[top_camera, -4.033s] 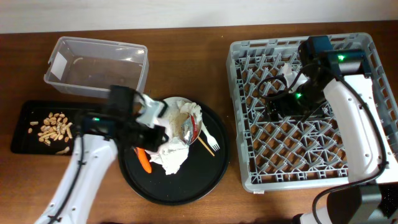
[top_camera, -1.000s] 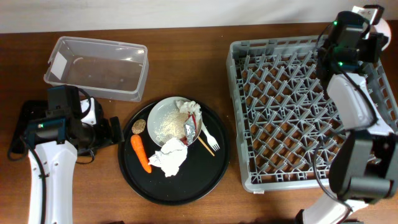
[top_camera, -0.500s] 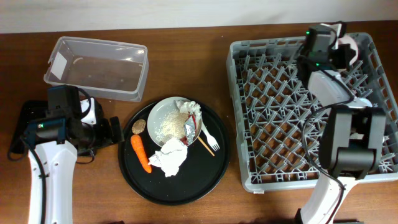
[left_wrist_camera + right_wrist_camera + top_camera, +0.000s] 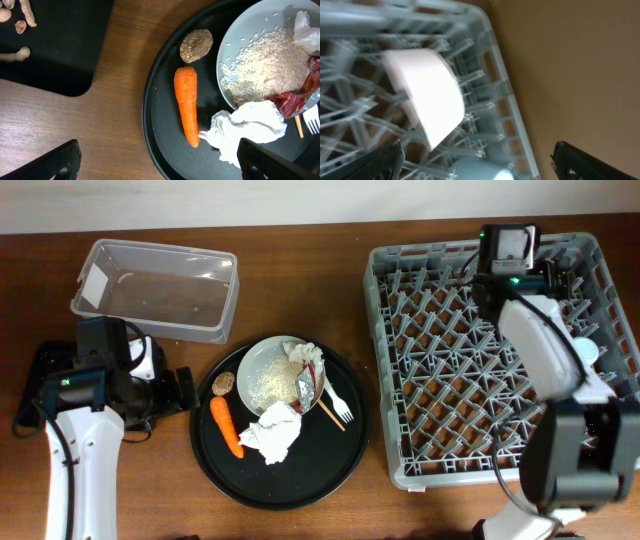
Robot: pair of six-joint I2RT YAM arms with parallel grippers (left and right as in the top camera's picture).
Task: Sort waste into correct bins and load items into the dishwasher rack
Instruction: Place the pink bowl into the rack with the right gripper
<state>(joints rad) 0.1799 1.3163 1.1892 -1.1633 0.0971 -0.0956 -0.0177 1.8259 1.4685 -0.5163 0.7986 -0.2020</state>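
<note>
The white plate has a red wrapper (image 4: 307, 385) and tissue lying on it, so the robot's left gripper should put both into the clear tub (image 4: 162, 292) before loading the plate.
My left gripper (image 4: 183, 388) hangs open and empty at the round tray's left rim; its fingers (image 4: 60, 160) straddle that rim. Ahead of it lie an orange carrot (image 4: 186, 105), a brown lump (image 4: 196, 45), a crumpled tissue (image 4: 247, 127), and a white plate (image 4: 235, 50) of rice (image 4: 267, 62) with a red wrapper (image 4: 295, 97). The fork (image 4: 338, 405) and wooden stick (image 4: 328, 413) lie beside the plate. My right gripper (image 4: 560, 277) is open over the grey rack (image 4: 450, 440), holding nothing. Below it a pink bowl (image 4: 427, 95) and a pale blue cup (image 4: 480, 170) rest among the pegs.
A clear tub (image 4: 155, 290) stands at the back left. The shallow black tray (image 4: 55, 45) with peanuts (image 4: 15, 52) lies left of the round black tray (image 4: 300, 480), mostly under my left arm. My right arm crosses the rack's right half.
My right gripper has swung left over the rack's back edge and opened, letting go of the pink bowl, which now sits in the rack. The left arm has moved left and opened its gripper.
</note>
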